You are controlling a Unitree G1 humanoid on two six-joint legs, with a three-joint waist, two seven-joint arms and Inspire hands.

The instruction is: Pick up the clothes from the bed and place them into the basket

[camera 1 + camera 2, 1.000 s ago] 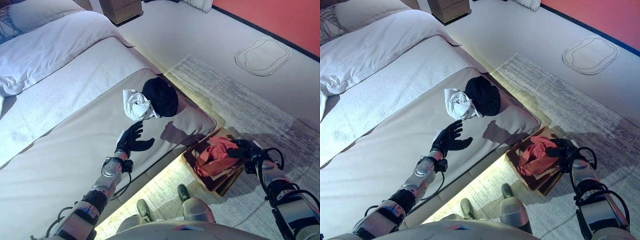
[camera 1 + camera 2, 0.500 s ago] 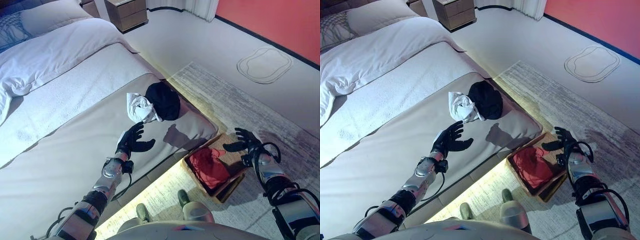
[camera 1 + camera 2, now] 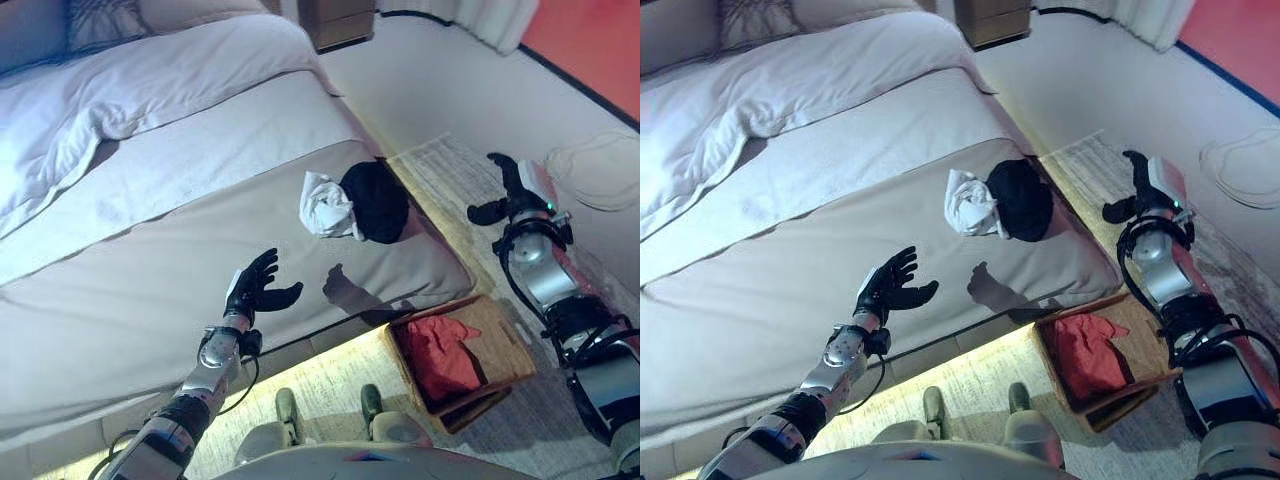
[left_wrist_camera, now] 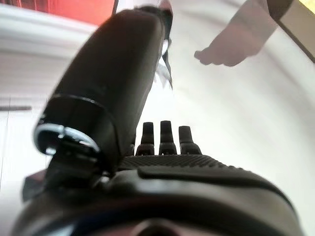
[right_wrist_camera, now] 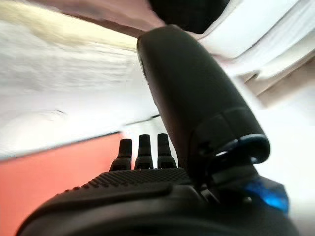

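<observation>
I expect the white garment (image 3: 327, 207) to come free by itself when I lift it, because it touches the black garment just along one edge (image 3: 351, 206).
A crumpled white garment (image 3: 326, 205) and a black garment (image 3: 376, 201) lie side by side on the bed (image 3: 150, 270), close to its corner. A red garment (image 3: 443, 355) rests inside the wicker basket (image 3: 510, 340) on the rug beside the bed. My left hand (image 3: 254, 288) hovers open over the bedspread, well short of the white garment. My right hand (image 3: 505, 190) is raised, open and empty, over the rug to the right of the black garment. Both wrist views show straight fingers (image 4: 161, 133) holding nothing.
White pillows and a folded duvet (image 3: 120, 80) fill the head of the bed. A wooden nightstand (image 3: 340, 20) stands at the far wall. A grey rug (image 3: 480, 200) lies along the bedside, and a flat white mat (image 3: 600, 170) is on the floor at far right.
My right hand let go of the red garment, which now lies in the basket, then rose up and away towards the bed corner. The camera view has shifted. The left hand stays open.
</observation>
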